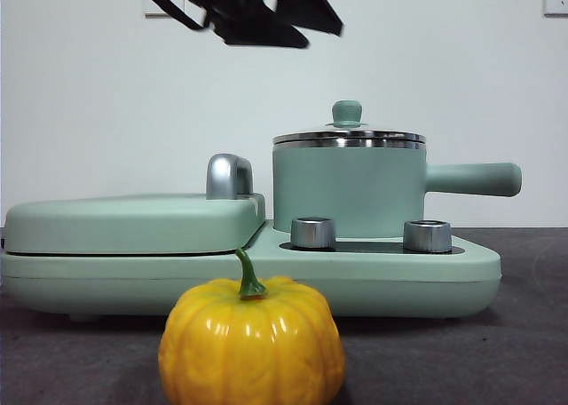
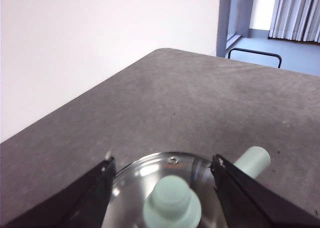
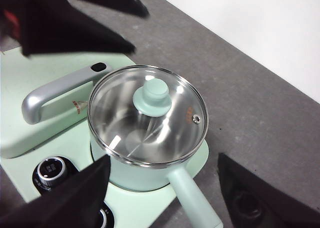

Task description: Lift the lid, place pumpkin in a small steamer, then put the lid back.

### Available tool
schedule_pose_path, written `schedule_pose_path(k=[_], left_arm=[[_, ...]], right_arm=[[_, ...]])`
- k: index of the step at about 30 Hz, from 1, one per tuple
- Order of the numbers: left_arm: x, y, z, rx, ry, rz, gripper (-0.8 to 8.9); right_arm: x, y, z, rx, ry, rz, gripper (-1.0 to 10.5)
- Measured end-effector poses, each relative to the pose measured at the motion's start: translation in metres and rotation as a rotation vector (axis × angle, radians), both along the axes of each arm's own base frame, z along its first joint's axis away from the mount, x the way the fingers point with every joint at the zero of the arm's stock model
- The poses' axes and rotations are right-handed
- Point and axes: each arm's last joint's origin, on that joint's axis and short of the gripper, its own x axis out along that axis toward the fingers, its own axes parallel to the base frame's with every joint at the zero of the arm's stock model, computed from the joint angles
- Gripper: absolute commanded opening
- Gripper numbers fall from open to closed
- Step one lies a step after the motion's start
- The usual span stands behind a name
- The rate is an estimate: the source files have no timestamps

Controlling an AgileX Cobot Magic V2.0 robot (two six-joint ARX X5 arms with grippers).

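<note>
The glass lid [image 2: 134, 189] lets only shiny steel show through, so the robot should expect the small steamer [image 1: 349, 192] to be empty when it raises the lid.
The glossy yellow-orange pumpkin [image 1: 251, 343] sits on the table at the front, in front of the appliance. Behind it the mint-green small pot [image 1: 348, 192] stands on the base, its long handle [image 1: 470, 179] pointing right. The glass lid [image 1: 348, 138] rests on the pot, with its mint knob [image 3: 152, 96] up. My left gripper [image 2: 163, 162] hangs open well above the lid, the knob [image 2: 172, 208] showing between its jaws from above; in the front view it is the dark shape [image 1: 293, 27] at the top. My right gripper [image 3: 162, 160] is open and high, off to the handle side.
The wide mint-green appliance base [image 1: 466, 272] carries two silver knobs [image 1: 312, 233], [image 1: 427, 236]. Left of the pot lies the flat griddle cover [image 1: 133, 223] with a steel handle [image 1: 228, 176]. Dark grey table [image 1: 515, 352] surrounds everything, and a white wall stands behind.
</note>
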Motion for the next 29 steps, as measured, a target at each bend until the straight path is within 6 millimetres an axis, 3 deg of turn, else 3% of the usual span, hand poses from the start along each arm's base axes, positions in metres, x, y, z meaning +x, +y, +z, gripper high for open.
schedule_pose_path(k=[9,25,29], left_arm=[[0.021,-0.02,-0.034,-0.011,0.084,0.008,3.11],[0.029,-0.032,-0.058,0.02,0.145,0.003,3.04],[0.029,-0.032,-0.058,0.02,0.145,0.003,1.42]], right_arm=[[0.0,0.0,0.0,0.03,0.022,-0.017,3.4],[0.0,0.0,0.0,0.03,0.023,-0.018,3.4],[0.0,0.0,0.0,0.03,0.023,-0.018,3.4]])
